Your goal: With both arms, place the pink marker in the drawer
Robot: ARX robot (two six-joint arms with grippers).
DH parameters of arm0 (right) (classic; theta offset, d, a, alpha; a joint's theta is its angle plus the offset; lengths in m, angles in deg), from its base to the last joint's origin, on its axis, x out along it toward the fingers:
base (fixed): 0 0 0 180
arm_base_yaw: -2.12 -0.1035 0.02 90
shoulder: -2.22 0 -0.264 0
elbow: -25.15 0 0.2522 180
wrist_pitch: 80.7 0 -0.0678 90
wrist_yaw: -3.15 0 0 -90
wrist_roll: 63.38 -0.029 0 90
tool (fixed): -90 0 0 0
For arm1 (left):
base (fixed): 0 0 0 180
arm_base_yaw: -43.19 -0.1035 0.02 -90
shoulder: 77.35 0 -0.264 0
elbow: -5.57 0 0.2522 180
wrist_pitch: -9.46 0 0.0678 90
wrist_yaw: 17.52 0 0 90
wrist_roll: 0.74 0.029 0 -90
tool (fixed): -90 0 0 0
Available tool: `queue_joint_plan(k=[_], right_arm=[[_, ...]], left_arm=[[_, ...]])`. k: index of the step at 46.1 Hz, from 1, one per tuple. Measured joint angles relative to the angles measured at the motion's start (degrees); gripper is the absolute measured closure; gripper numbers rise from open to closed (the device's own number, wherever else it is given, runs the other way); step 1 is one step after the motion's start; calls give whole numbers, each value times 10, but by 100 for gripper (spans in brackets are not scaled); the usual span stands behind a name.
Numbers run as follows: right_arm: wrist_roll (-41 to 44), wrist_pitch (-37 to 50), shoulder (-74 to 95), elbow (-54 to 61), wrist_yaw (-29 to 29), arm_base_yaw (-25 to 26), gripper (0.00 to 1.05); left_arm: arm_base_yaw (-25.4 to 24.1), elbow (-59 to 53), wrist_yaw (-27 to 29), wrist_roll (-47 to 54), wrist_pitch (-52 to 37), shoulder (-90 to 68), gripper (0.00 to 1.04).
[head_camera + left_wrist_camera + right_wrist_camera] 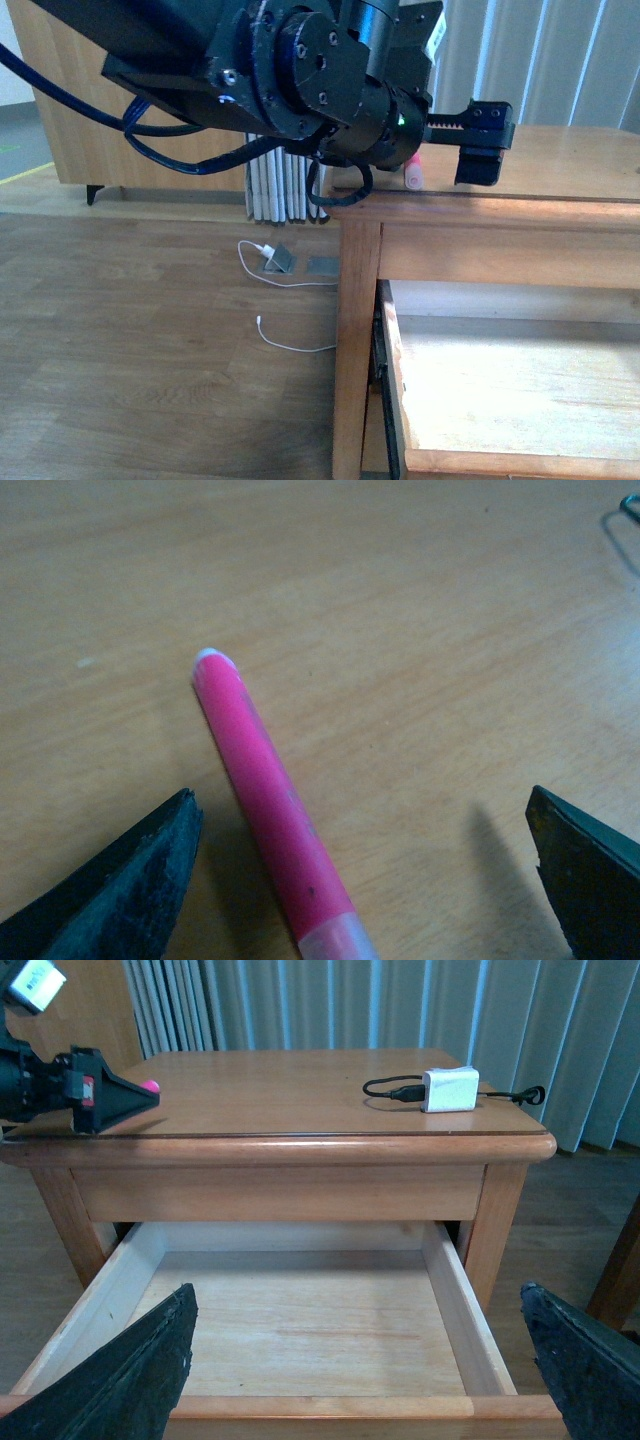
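Observation:
The pale end lies nearest my left gripper, so the pink marker will jut out straight past the fingers when I lift it.
The pink marker lies flat on the wooden table top, pale cap towards the camera. My left gripper is open just above it, with the marker between the fingers and closer to that one, not touching. In the front view the left gripper hovers over the marker at the table's left edge. The drawer stands pulled out, its pale bottom bare. My right gripper is open and empty in front of the drawer. In that view the left gripper sits by the marker.
A white box with a black cable lies on the far right of the table top. A white cable and a small grey adapter lie on the wooden floor left of the table. Grey vertical blinds stand behind.

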Motion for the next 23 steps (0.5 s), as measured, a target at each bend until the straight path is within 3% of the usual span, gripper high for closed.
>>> queue_joint_plan(k=[16, 23], right_arm=[[0, 0, 0, 0, 0, 0, 8], [0, 0, 0, 0, 0, 0, 8]], left_arm=[[6, 51, 26, 20, 94, -15, 7], [5, 53, 35, 38, 112, -15, 36]])
